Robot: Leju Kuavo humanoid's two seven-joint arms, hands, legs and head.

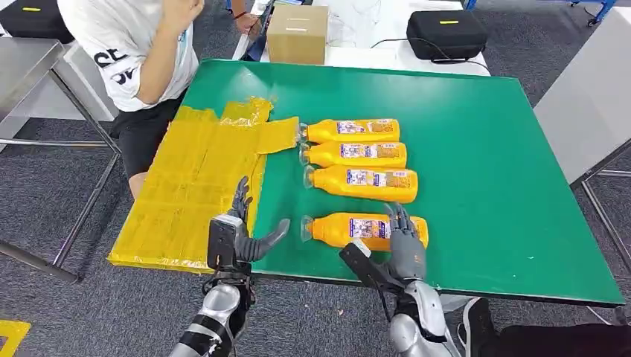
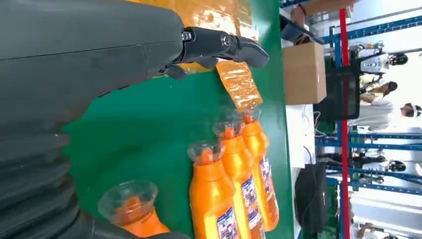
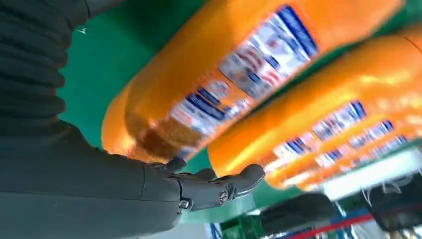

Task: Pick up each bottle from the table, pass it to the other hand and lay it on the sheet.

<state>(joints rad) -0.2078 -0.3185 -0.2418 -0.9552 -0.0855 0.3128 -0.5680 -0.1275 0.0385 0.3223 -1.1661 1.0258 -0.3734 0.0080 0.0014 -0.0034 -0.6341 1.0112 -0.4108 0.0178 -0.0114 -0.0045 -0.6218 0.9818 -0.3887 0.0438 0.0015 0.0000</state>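
Note:
The robot should expect a bolder front label to be hidden underneath when it turns the nearest bottle (image 1: 335, 229) over, since the label (image 1: 370, 228) facing up has small panels on it.
Several orange bottles lie side by side on the green table (image 1: 484, 156), clear caps pointing left. The nearest bottle (image 1: 350, 229) lies apart from the other three (image 1: 361, 154). My right hand (image 1: 403, 242) is over the base end of that nearest bottle, fingers spread across it without closing round it. In the right wrist view the bottle (image 3: 239, 74) looms close above the fingers (image 3: 224, 184). My left hand (image 1: 239, 234) hovers open at the table's front, beside the edge of the yellow sheet (image 1: 193, 186). The left wrist view shows the bottle necks (image 2: 214, 169) past its fingers (image 2: 219, 45).
A person (image 1: 141, 59) in a white shirt sits at the table's far left corner, close to the sheet. A cardboard box (image 1: 296, 33) and a black case (image 1: 446, 33) stand on a white table behind. A grey table (image 1: 588, 97) borders the right side.

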